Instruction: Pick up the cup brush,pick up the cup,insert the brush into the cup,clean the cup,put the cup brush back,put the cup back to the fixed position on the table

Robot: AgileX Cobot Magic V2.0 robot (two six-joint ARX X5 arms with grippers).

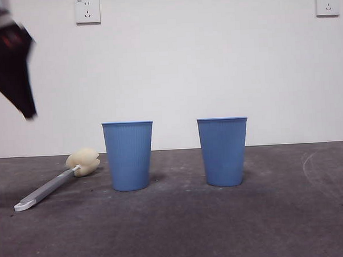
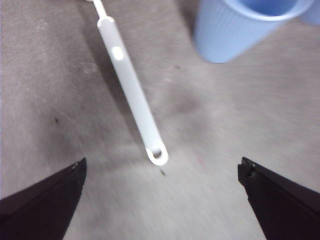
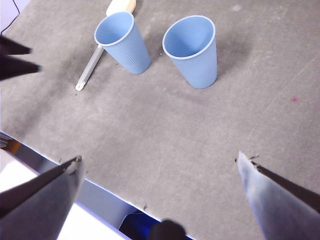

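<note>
The cream sponge head [image 1: 83, 162] is narrower than the blue cup's opening [image 1: 222, 120], so the whole head will go inside the cup when I put the brush in.
The cup brush [image 1: 54, 185] lies flat on the table [image 1: 181, 230] at the left, its cream sponge head [image 1: 83, 162] beside the left blue cup [image 1: 129, 156]. A second identical blue cup [image 1: 223, 152] stands upright to the right. My left gripper [image 1: 27, 112] hangs in the air above the brush's handle end. In the left wrist view it [image 2: 162, 167] is open and empty, with the grey handle [image 2: 129, 85] and its end loop [image 2: 157, 155] below it. My right gripper [image 3: 157, 160] is open and empty, high over the table's front edge.
In the right wrist view both cups [image 3: 123, 42] [image 3: 192, 50] stand side by side, with the brush [image 3: 90, 67] beyond the left one. The table's front edge [image 3: 60, 167] shows near the right gripper. Two wall sockets [image 1: 87, 11] sit on the white back wall.
</note>
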